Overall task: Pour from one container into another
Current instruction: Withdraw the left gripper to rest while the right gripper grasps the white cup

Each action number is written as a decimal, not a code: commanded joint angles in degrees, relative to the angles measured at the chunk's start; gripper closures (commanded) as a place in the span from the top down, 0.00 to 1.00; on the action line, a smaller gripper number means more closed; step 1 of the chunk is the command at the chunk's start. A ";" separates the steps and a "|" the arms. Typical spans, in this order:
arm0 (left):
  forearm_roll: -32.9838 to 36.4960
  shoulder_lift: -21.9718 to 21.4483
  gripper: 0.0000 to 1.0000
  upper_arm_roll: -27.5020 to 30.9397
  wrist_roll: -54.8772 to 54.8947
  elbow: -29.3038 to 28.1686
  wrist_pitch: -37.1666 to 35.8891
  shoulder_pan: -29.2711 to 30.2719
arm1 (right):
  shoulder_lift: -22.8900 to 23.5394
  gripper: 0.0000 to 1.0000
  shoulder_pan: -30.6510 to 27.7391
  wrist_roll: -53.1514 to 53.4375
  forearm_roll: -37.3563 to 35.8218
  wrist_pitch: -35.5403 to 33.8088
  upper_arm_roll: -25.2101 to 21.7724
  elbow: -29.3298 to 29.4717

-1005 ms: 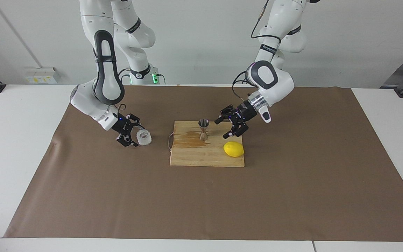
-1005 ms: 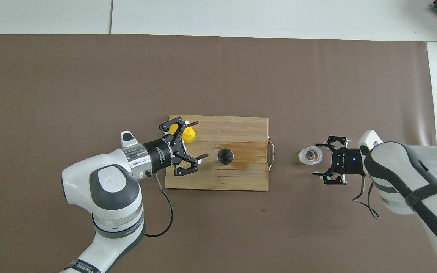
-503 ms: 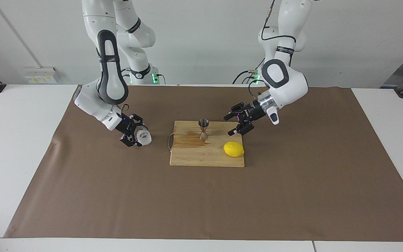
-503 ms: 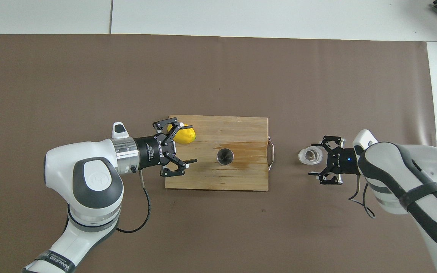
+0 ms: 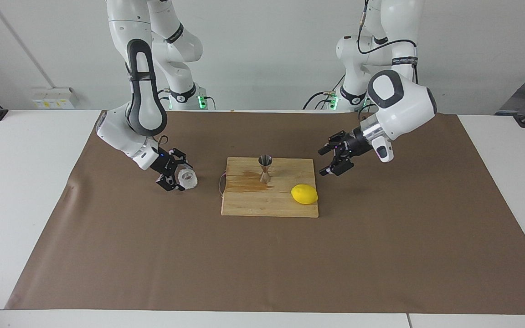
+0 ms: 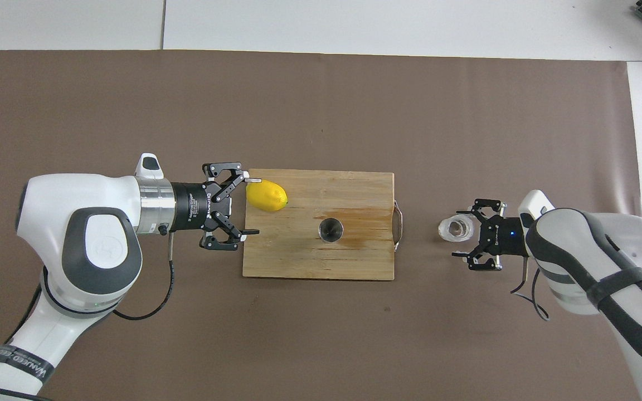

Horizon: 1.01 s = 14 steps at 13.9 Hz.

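Observation:
A wet stain shows on the board next to the jigger, so the clear glass cup should have liquid in it that runs out when the robot tips the cup.
The clear knobbly glass cup stands on the brown mat beside the board, toward the right arm's end; it also shows in the overhead view. My right gripper is open, low at the cup, its fingertips on either side of it. The steel hourglass jigger stands upright on the wooden board, next to a wet stain. My left gripper is open and empty, in the air over the board's edge at the left arm's end.
A yellow lemon lies on the board's corner farther from the robots, just under the left gripper's fingertips. The board has a wire handle at the cup's end. The brown mat covers the table.
My left gripper has drawn back from beside the jigger toward the left arm's end, to the board's edge, still open. My right gripper has moved forward slightly at the cup.

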 commanded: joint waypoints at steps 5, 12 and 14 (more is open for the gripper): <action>24.55 -1.05 1.00 0.62 1.77 7.34 -6.61 3.44 | 0.43 1.00 2.37 -1.62 3.72 3.07 0.40 -0.24; 36.33 -1.58 1.00 3.61 24.78 7.79 -6.61 3.44 | 0.70 1.00 2.28 -2.67 3.73 4.83 0.32 -0.41; 40.64 -2.02 1.00 3.70 31.37 8.40 -6.61 3.44 | 0.70 1.00 2.28 -2.67 3.73 4.92 0.32 -0.50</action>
